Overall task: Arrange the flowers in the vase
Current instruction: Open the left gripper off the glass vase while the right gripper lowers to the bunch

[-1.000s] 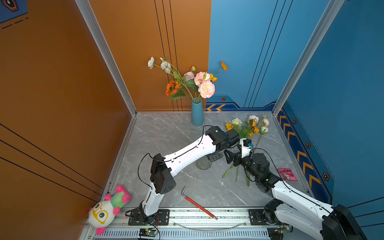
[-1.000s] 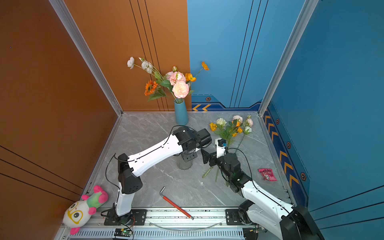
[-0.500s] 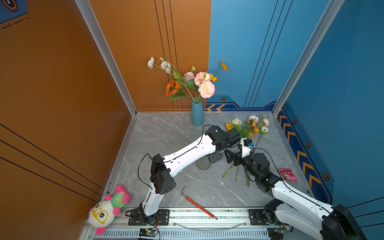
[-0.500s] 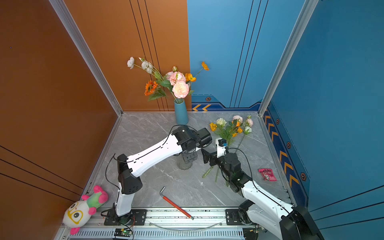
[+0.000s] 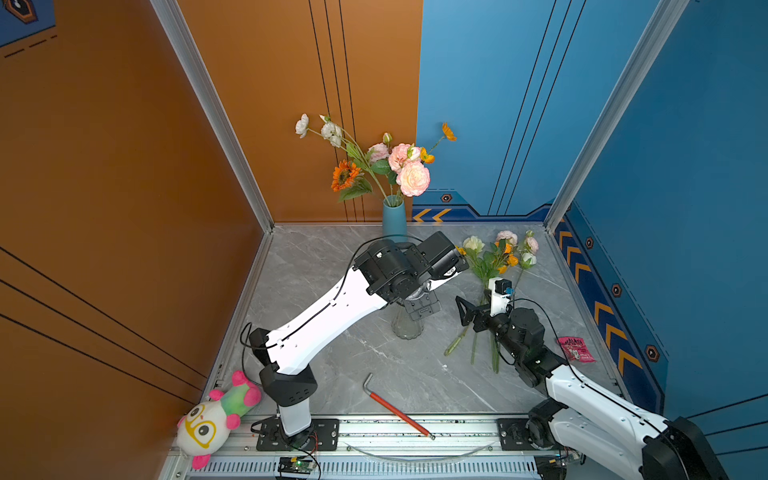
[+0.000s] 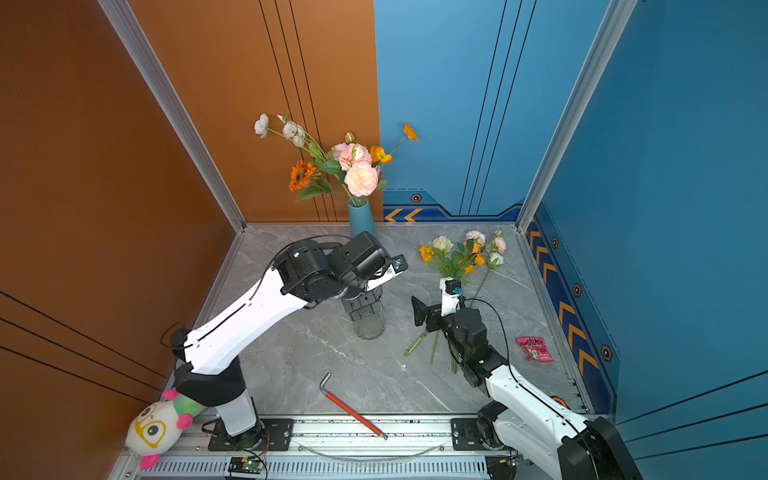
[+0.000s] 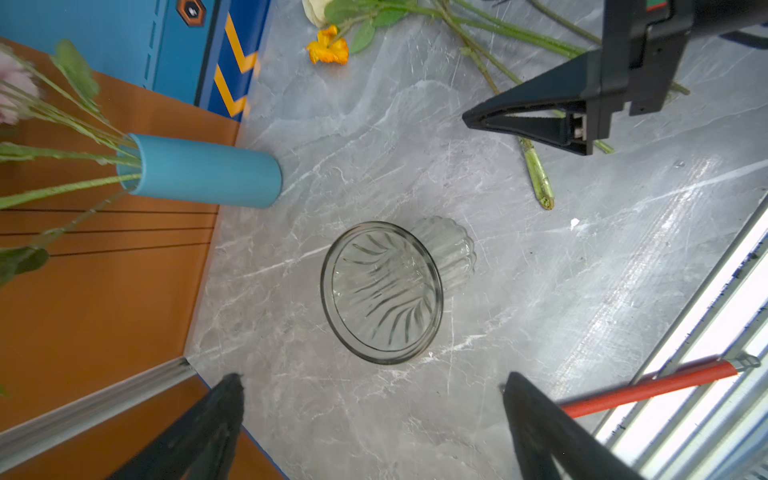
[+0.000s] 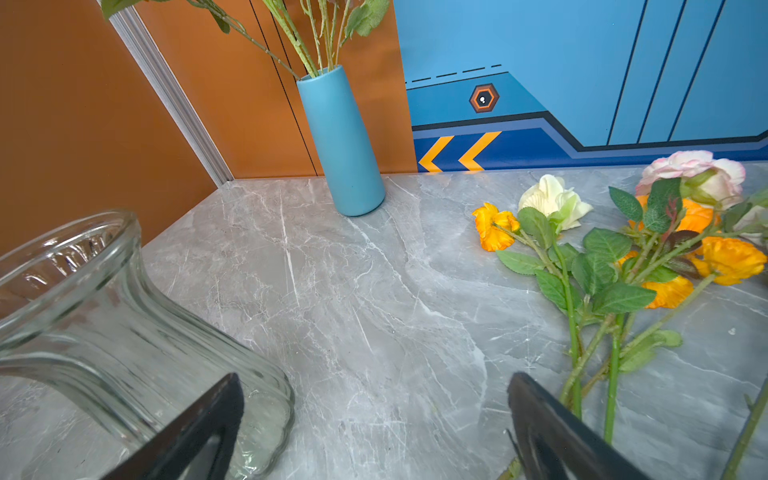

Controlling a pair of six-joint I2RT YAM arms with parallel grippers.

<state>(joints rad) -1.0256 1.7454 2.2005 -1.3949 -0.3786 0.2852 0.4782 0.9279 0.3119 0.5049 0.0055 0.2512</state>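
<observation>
My empty left gripper is blocking the glass vase's opening [image 7: 381,292] from above, so it should move back beside the vase while my right gripper grabs a pink flower's stem [image 5: 485,289].
A clear ribbed glass vase [image 5: 407,326] [image 6: 369,324] [image 7: 382,291] [image 8: 104,332] stands upright and empty at mid-table. Directly above it my left gripper [image 5: 422,305] [image 7: 372,382] points down, open, with nothing between its fingers. Loose flowers [image 5: 498,257] [image 6: 461,253] [image 8: 602,257] with cream, yellow, orange and pink blooms lie on the table at the right. My right gripper [image 5: 465,313] [image 8: 374,380] is open and low over the table, between the glass vase and the stems [image 7: 538,174]. More flowers [image 5: 374,162] stand in a blue vase [image 5: 394,218] [image 8: 340,145] at the back wall.
A red-handled hex key [image 5: 395,409] lies near the front rail. A plush toy [image 5: 212,419] sits at the front left corner and a pink packet [image 5: 575,349] at the right edge. Walls close in the back, left and right.
My left gripper's jaws have widened above the glass vase. The vase and the loose flowers have stayed where they were, while the right arm has shifted slightly to the right.
</observation>
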